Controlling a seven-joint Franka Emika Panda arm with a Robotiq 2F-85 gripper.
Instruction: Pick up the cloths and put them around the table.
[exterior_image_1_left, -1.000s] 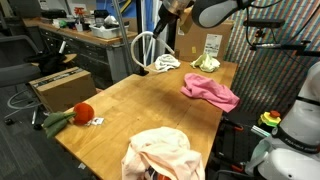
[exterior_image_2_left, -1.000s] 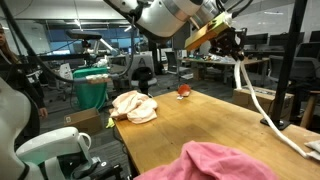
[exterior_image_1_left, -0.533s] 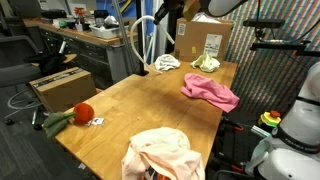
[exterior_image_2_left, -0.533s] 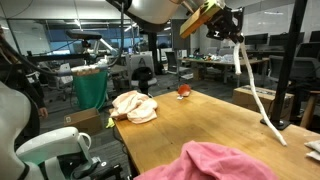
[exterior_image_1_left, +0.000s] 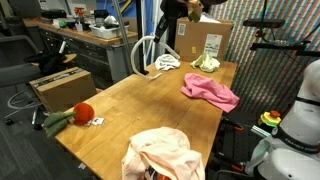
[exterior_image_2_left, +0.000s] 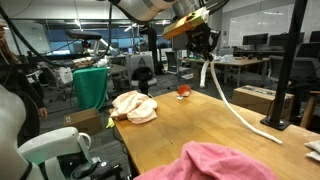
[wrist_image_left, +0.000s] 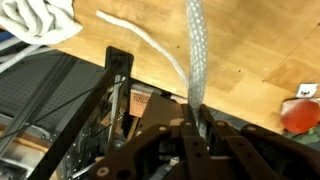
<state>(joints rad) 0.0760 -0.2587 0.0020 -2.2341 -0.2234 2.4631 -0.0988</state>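
Next, I lower the white rope (exterior_image_2_left: 222, 97) onto the wooden table (exterior_image_2_left: 212, 118) and open my gripper before I take a cloth, because the rope fills my gripper high up and the cloths still lie free.
High over the wooden table (exterior_image_1_left: 130, 100), my gripper (exterior_image_1_left: 183, 8) is shut on the thick white rope (exterior_image_1_left: 137, 50), which hangs down in a loop to the far edge. The wrist view shows the rope (wrist_image_left: 195, 60) running up from between the closed fingers of the gripper (wrist_image_left: 195, 115). On the table lie the cloths: a magenta-pink one (exterior_image_1_left: 210, 92), a pale peach one (exterior_image_1_left: 160, 152), a small yellow-green one (exterior_image_1_left: 206, 63) and a whitish one (exterior_image_1_left: 166, 63). In an exterior view the rope (exterior_image_2_left: 228, 100) trails from the gripper (exterior_image_2_left: 205, 52) across the table (exterior_image_2_left: 190, 120), near the whitish cloth (exterior_image_2_left: 133, 105).
A red round toy (exterior_image_1_left: 83, 112) with a green stem lies near the table's edge. A cardboard box (exterior_image_1_left: 205, 40) stands behind the far end. A cluttered grey workbench (exterior_image_1_left: 90, 35) and something draped in green cloth (exterior_image_2_left: 90, 88) stand off the table.
The gripper has shifted sideways high above the table, still holding the rope. The hanging rope has swung along with it.
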